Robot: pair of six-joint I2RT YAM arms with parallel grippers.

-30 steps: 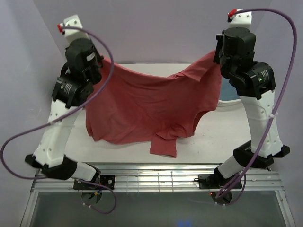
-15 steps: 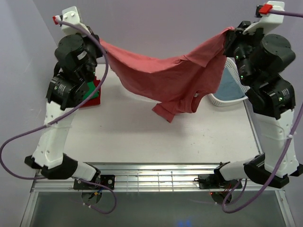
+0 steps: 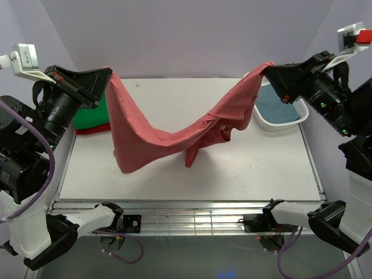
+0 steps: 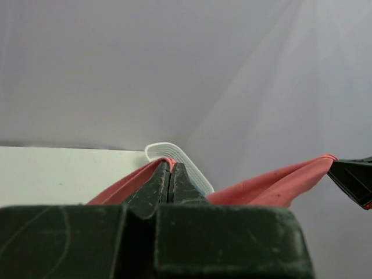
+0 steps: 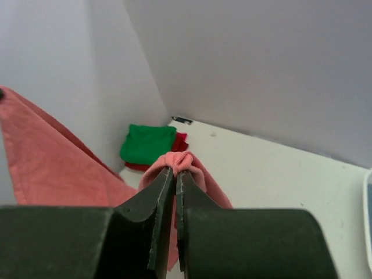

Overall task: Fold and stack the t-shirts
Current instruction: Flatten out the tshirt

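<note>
The pinkish-red t-shirt sags in folds (image 3: 196, 132) between my grippers. Both grippers should swing it toward the back wall first and then pull it flat toward the near bar (image 3: 192, 205).
A dusty pinkish-red t-shirt (image 3: 168, 136) hangs in the air between both arms, sagging in the middle over the white table (image 3: 261, 163). My left gripper (image 3: 103, 74) is shut on one corner of it, high at the left. The right gripper (image 3: 268, 70) is shut on the other end, high at the right. In the left wrist view the pink cloth (image 4: 267, 186) runs from my left gripper (image 4: 170, 167) toward the other arm. In the right wrist view a bunch of pink cloth (image 5: 181, 160) sticks out of the right gripper (image 5: 175, 172). A folded green t-shirt (image 3: 92, 114) lies on a folded dark red one (image 3: 87, 130) at the table's left edge.
A white lattice basket (image 3: 279, 119) at the back right holds a grey-blue t-shirt (image 3: 278, 107). Purple-grey walls close in the table at the back and on both sides. A metal rail (image 3: 192, 218) runs along the near edge.
Both arms have swung up and outward, lifting the pink t-shirt higher above the table and stretching it wide. The green and dark red stack has come into view.
</note>
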